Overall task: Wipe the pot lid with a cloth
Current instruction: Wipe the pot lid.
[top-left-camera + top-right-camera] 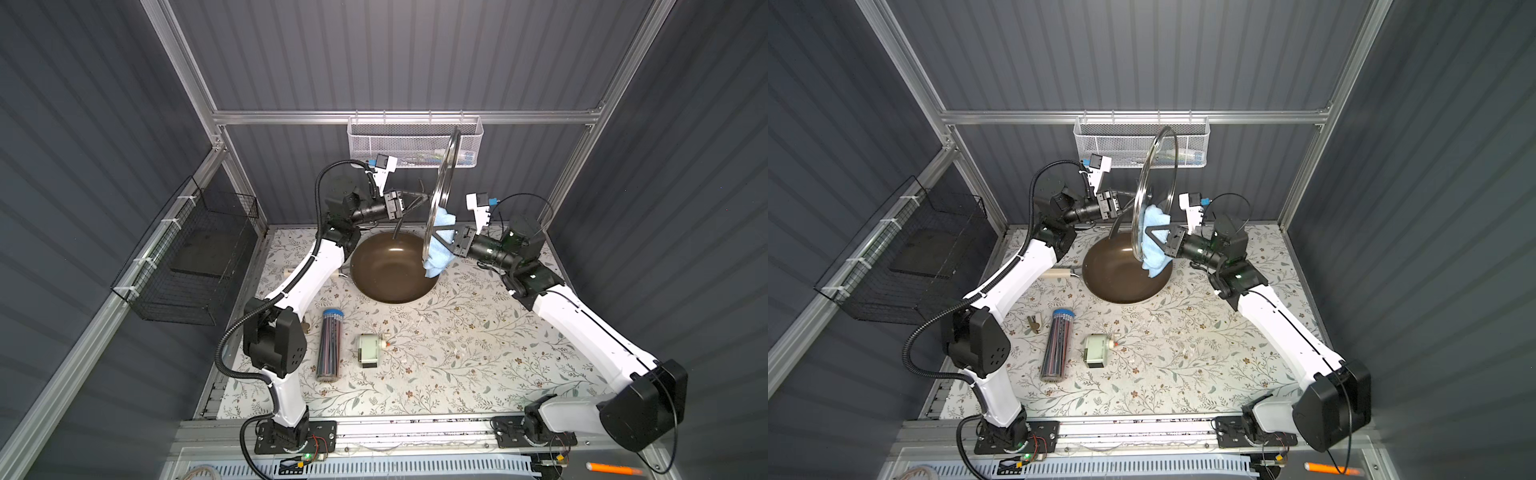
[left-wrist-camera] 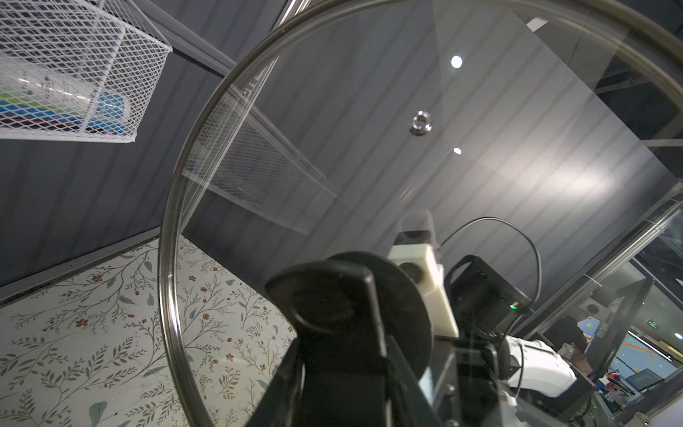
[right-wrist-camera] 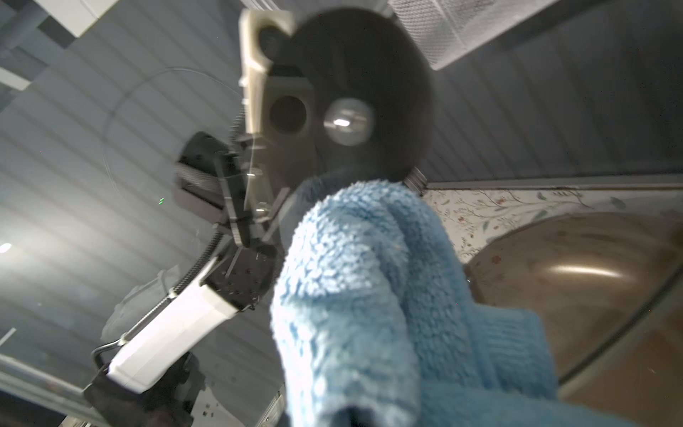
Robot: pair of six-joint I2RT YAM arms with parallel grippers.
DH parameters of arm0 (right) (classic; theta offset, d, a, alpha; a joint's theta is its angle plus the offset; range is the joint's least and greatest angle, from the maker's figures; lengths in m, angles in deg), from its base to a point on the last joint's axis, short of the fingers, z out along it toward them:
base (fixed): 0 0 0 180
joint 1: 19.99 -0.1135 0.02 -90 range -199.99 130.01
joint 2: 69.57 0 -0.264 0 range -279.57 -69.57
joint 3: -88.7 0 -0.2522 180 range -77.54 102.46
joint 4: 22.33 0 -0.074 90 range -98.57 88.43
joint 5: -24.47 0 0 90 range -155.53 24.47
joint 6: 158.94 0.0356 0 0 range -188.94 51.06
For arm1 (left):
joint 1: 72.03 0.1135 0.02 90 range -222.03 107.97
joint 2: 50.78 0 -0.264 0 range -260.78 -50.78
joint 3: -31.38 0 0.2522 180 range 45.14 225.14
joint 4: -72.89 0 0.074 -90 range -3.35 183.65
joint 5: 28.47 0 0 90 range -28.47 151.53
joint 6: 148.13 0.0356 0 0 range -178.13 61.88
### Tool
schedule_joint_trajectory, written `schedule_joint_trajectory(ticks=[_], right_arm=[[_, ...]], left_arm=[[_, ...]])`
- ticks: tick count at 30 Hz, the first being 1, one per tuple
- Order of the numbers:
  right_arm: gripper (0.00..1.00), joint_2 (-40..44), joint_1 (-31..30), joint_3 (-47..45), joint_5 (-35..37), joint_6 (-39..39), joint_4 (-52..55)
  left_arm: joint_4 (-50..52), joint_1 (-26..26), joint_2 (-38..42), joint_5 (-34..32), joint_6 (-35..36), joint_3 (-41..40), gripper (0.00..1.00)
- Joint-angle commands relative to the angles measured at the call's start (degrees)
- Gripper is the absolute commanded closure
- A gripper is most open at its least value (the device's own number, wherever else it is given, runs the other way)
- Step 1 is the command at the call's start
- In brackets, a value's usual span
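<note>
My right gripper has a cloth to clear, bunched against the lid's lower half (image 1: 436, 233), and should pull the cloth away before my left gripper turns and lowers the lid (image 1: 1158, 177).
The pot lid (image 1: 446, 166) (image 1: 1154, 187) stands on edge in the air above the brown pan (image 1: 386, 274). My left gripper (image 1: 422, 197) (image 1: 1129, 201) is shut on the lid's black handle (image 2: 343, 295), and the clear glass (image 2: 369, 148) fills the left wrist view. From the opposite side my right gripper (image 1: 436, 233) (image 1: 1148, 230) is shut on the light-blue cloth (image 1: 440, 253) (image 1: 1152, 257). The cloth (image 3: 369, 277) is bunched against the lower half of the glass and hides the right jaws in the right wrist view.
A white mesh basket (image 1: 395, 141) hangs on the back rail just behind the lid's top edge. A black wire basket (image 1: 195, 257) hangs on the left wall. A clear tube of pencils (image 1: 330, 345) and a small white device (image 1: 370, 351) lie on the floral table near the front.
</note>
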State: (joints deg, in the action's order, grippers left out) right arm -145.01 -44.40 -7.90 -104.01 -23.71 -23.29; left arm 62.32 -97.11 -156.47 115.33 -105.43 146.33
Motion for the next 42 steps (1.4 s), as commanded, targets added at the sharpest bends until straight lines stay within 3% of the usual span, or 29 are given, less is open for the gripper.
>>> schedule_joint_trajectory(ticks=[1, 8, 12, 17, 25, 30, 34, 37, 40, 42], right_arm=[[1.0, 1.59, -0.77, 5.76, 0.05, -2.61, -0.84], [1.0, -6.3, 1.29, 20.52, 5.96, -7.38, 5.67], [1.0, -15.4, 5.15, 25.84, 6.05, -2.75, 4.35], [1.0, -20.74, 5.77, 23.69, 2.36, 4.02, -0.58], [1.0, -15.21, 2.94, 10.78, -3.99, 7.5, -6.14], [1.0, -3.98, 2.38, 6.7, -0.89, 1.79, -3.91], [1.0, 2.78, 3.21, 11.37, 12.6, -9.16, 14.5], [1.0, 5.16, 5.81, 13.11, 25.15, -14.63, 25.6], [1.0, 7.14, 10.78, 13.57, 29.25, -16.86, 33.07], [1.0, 8.17, 12.88, 15.16, 31.19, -19.04, 36.57]], left_arm=[[-4.23, -0.76, 1.12, -2.44, 2.66, 2.9, 1.0], [-6.76, -0.85, 3.49, -1.89, 1.61, -0.57, 1.0], [-7.52, -1.02, 5.5, -1.89, 1.76, -2.07, 1.0], [-5.77, -1.02, 7.71, -2.61, 3.63, -2.66, 1.0], [-1.85, -1.02, 7.03, -3.13, 7.29, -1.02, 1.0], [4.84, -1.02, 5.72, -5.35, 12.3, 0.19, 1.0], [17.44, -1.02, 6.29, -11.86, 21.57, 1.53, 1.0], [29.35, -1.43, 8.18, -22.67, 31.98, 2.68, 1.0], [42.98, -4.02, 9.13, -37.71, 43.45, 5.98, 1.0], [47.15, -5.14, 9.74, -43.8, 47.53, 5.94, 1.0]])
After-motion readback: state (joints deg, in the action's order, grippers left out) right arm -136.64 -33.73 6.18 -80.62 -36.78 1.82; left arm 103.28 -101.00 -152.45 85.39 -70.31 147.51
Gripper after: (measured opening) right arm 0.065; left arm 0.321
